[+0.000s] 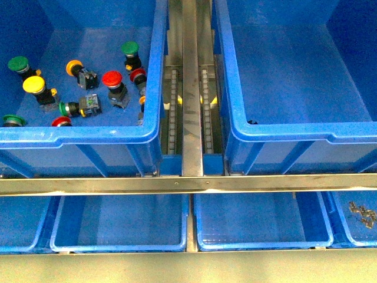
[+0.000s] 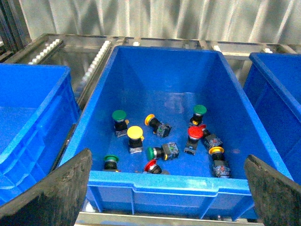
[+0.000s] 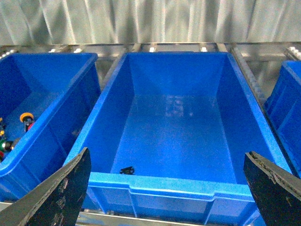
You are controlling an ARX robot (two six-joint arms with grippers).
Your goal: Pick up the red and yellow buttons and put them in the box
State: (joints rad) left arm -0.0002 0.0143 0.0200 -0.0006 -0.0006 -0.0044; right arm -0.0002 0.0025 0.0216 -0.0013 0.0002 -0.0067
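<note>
The red button [image 1: 112, 79] should tip onto its side when I place it in the box, because a long black body [image 1: 119, 95] sits under its round cap.
Red and yellow buttons lie in the left deep blue crate [image 1: 82, 134]: a red one [image 1: 112, 78] upright mid-floor, a yellow one [image 1: 33, 85] to its left, an orange-yellow one [image 1: 73, 67] on its side. Green-capped buttons [image 1: 19, 63] lie among them. The left wrist view shows the same crate [image 2: 164, 181], yellow button [image 2: 135, 133] and red button [image 2: 194, 133]. My left gripper [image 2: 168, 162] hangs open in front of its near rim. The box [image 1: 300, 131] on the right holds only a small black part [image 3: 127, 170]. My right gripper [image 3: 167, 155] is open before the box's rim [image 3: 164, 181].
A steel beam and roller tracks [image 1: 188, 88] run between the two crates. A metal rail [image 1: 188, 184] crosses in front. Below it sit shallow blue trays [image 1: 121, 221], one at far right holding small metal parts [image 1: 362, 213].
</note>
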